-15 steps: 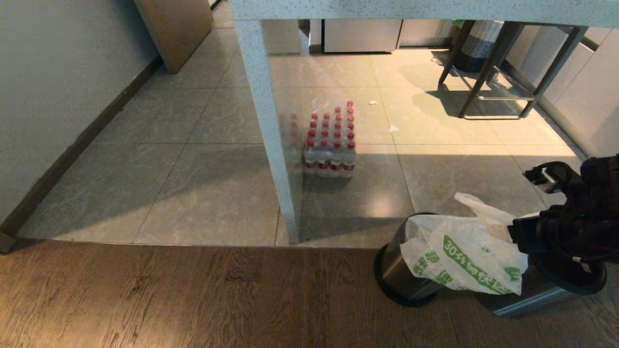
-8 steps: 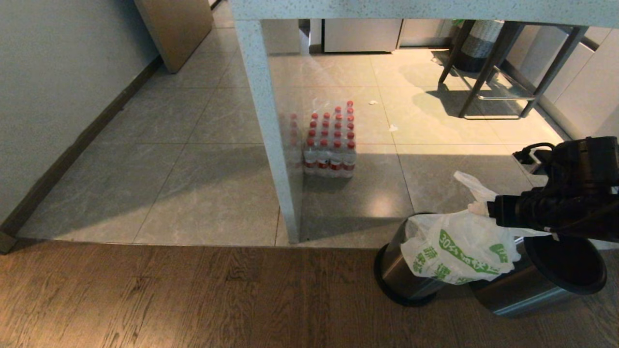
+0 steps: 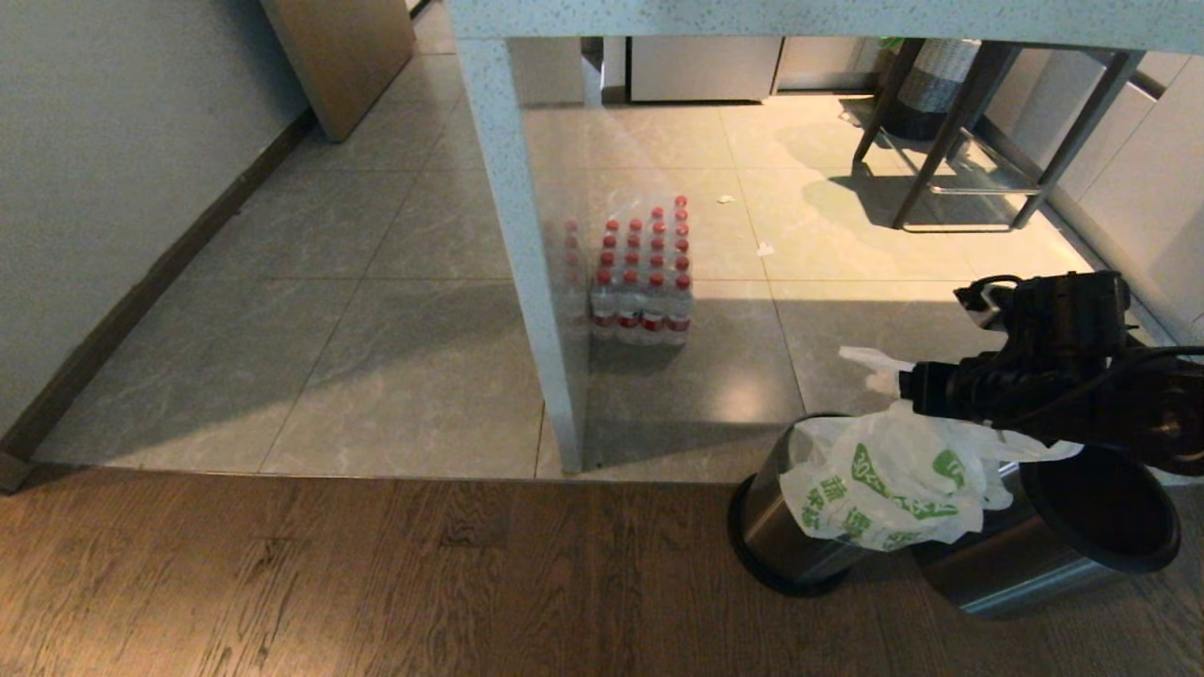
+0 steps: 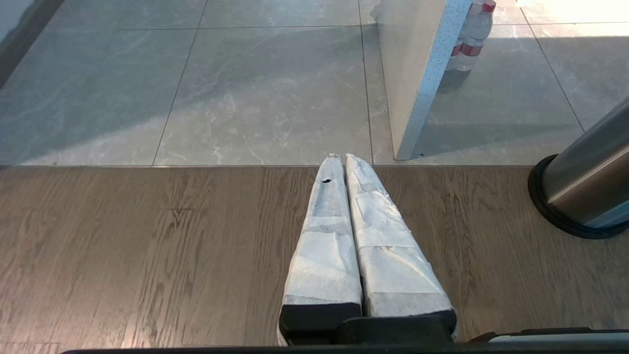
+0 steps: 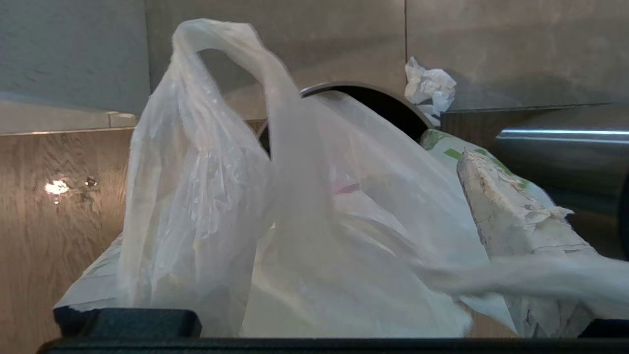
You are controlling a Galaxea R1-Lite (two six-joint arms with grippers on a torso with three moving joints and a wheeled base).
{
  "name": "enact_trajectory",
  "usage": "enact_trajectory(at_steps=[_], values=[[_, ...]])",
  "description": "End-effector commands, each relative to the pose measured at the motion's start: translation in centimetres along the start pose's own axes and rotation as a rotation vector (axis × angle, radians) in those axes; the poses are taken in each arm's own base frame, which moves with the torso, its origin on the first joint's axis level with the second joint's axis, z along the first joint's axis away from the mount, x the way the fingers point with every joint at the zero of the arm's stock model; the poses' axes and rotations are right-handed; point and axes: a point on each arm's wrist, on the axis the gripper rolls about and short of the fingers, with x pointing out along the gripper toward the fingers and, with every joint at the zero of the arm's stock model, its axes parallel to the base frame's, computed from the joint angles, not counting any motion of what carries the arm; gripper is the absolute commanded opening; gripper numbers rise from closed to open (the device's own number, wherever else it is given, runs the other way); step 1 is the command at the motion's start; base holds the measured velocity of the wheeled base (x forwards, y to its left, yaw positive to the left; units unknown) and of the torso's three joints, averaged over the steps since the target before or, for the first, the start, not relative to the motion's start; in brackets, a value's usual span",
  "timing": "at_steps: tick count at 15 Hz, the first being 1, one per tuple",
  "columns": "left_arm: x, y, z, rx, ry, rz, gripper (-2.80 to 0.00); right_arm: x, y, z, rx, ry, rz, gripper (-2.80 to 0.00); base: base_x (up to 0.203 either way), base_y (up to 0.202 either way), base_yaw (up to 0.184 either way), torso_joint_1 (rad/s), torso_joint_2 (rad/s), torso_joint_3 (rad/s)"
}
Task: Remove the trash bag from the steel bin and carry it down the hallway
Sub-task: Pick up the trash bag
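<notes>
The steel bin's rim (image 5: 377, 92) shows clearly behind the trash bag (image 3: 892, 480), so I expect the bag to come loose and leave the bin standing when I lift.
The steel bin (image 3: 776, 531) stands on the wood floor at the tile edge. The whitish trash bag (image 3: 884, 480) with green lettering is bunched over its rim and hangs down its side. My right gripper (image 3: 905, 387) reaches in from the right, just above the bag, with a loop handle (image 3: 863, 360) sticking up beside it. In the right wrist view the trash bag (image 5: 275, 231) fills the space between the wide-apart jaws; one taped finger (image 5: 511, 216) shows, the other is hidden by film. My left gripper (image 4: 341, 158) is shut and parked over the wood floor. The hallway tiles (image 3: 376, 357) lie ahead.
A second steel bin with a black rim stands upright, open at the top, right of the first. A white table leg (image 3: 527, 263) stands at the tile edge, with a pack of water bottles (image 3: 644, 282) behind it. A stool (image 3: 959, 141), a striped basket (image 3: 931, 75) and paper scraps (image 3: 764, 249) lie farther back.
My right arm has swung up from the low right and leftward, over the bag. The bag has bunched smaller against the bin and its handle has shifted left.
</notes>
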Motion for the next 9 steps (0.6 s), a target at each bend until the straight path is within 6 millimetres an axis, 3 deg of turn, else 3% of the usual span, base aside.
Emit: enact_trajectory(at_steps=[1,2,3,9], values=[[0.0,0.0,0.0,0.0,-0.001,0.0,-2.8,1.7,-0.13,-1.01,0.001,0.044,-0.006,0.0,0.0,0.0,0.0,0.0,0.0,0.0],[0.0,0.0,0.0,0.0,-0.001,0.0,-2.8,1.82,-0.14,-1.04,0.002,0.045,-0.006,0.0,0.0,0.0,0.0,0.0,0.0,0.0],[0.0,0.0,0.0,0.0,-0.001,0.0,-2.8,2.12,-0.14,-1.11,0.002,0.047,-0.005,-2.8,0.0,0.0,0.0,0.0,0.0,0.0],[0.0,0.0,0.0,0.0,-0.001,0.0,-2.8,2.35,0.02,-0.82,-0.007,0.032,0.008,-2.8,0.0,0.0,0.0,0.0,0.0,0.0]])
